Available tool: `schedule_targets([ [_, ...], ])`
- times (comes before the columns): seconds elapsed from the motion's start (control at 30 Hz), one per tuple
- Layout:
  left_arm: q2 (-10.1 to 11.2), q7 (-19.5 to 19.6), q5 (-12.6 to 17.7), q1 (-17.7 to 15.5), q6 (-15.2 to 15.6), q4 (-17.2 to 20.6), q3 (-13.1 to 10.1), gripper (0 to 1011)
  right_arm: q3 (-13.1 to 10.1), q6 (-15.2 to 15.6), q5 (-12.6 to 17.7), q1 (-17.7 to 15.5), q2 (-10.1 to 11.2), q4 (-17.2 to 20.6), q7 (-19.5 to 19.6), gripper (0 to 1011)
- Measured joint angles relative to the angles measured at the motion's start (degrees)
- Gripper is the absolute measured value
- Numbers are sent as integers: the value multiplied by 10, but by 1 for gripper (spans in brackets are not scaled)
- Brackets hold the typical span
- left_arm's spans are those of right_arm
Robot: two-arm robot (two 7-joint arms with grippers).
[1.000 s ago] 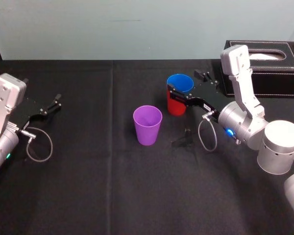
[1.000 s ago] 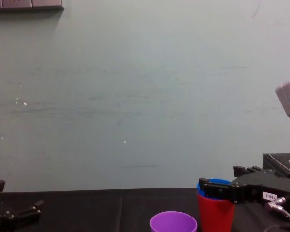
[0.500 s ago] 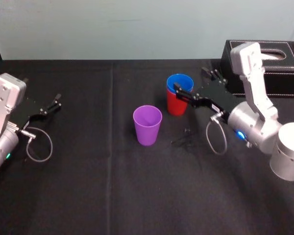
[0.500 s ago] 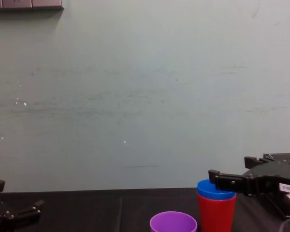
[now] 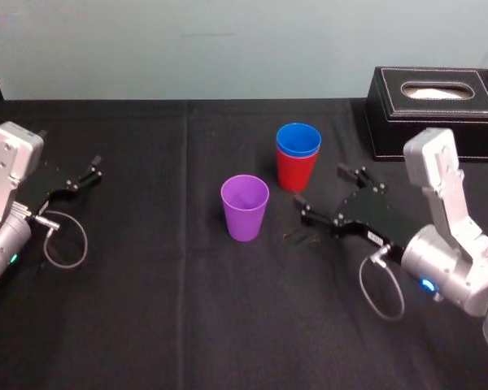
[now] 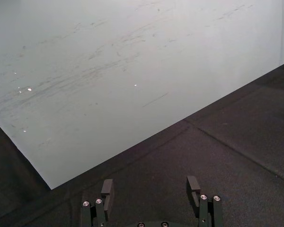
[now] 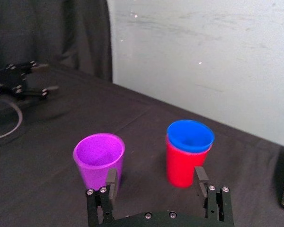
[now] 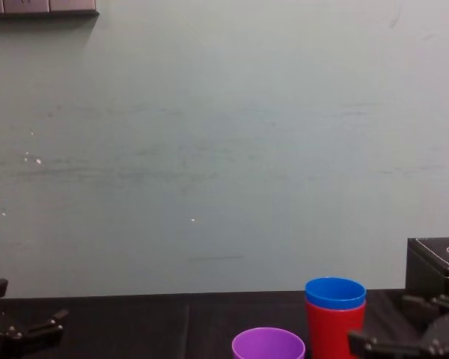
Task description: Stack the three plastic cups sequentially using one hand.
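Note:
Only a blue band (image 8: 335, 303) shows above the red cup. The purple cup (image 8: 269, 345) should go down almost to its rim when I lower it into the blue cup.
The blue cup (image 5: 298, 139) sits nested inside the red cup (image 5: 296, 171) at mid table; both also appear in the right wrist view as blue cup (image 7: 190, 135) in red cup (image 7: 183, 164) and in the chest view as blue cup (image 8: 334, 292) over red cup (image 8: 333, 329). The purple cup (image 5: 245, 208) (image 7: 99, 156) (image 8: 269, 345) stands alone to their left and nearer me. My right gripper (image 5: 332, 193) (image 7: 155, 180) is open and empty, nearer me and to the right of the stack, apart from it. My left gripper (image 5: 93, 171) (image 6: 151, 187) rests open at the far left.
A black stitched tissue box (image 5: 436, 110) stands at the back right. The table is covered by a black cloth (image 5: 187, 309). A pale wall (image 8: 224, 149) rises behind the table. A grey cable loop (image 5: 61, 244) hangs by the left arm.
My right gripper pulled back toward me and to the right. The left arm stayed still.

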State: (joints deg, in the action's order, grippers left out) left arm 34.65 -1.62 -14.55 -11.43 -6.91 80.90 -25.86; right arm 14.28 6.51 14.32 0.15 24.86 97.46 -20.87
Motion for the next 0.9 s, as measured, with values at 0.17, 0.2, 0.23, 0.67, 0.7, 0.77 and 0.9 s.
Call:
schedule_targets([
  [0.17, 0, 0, 0, 0, 0, 0, 0, 1005, 14, -34, -8, -18, 11, -4, -11, 1003],
  [0.2, 0, 0, 0, 0, 0, 0, 0, 1005, 16, -39, -9, -19, 12, -7, -12, 1002],
  [0.23, 0, 0, 0, 0, 0, 0, 0, 1005, 18, -43, -10, -19, 12, -9, -14, 1002],
  [0.67, 0, 0, 0, 0, 0, 0, 0, 1005, 53, -102, -29, 1, -7, -61, -26, 1002],
  [0.7, 0, 0, 0, 0, 0, 0, 0, 1005, 55, -104, -30, 3, -9, -64, -26, 1002],
  [0.77, 0, 0, 0, 0, 0, 0, 0, 1005, 59, -108, -32, 9, -15, -73, -26, 1003],
  [0.9, 0, 0, 0, 0, 0, 0, 0, 1005, 65, -110, -33, 21, -27, -91, -25, 1003],
])
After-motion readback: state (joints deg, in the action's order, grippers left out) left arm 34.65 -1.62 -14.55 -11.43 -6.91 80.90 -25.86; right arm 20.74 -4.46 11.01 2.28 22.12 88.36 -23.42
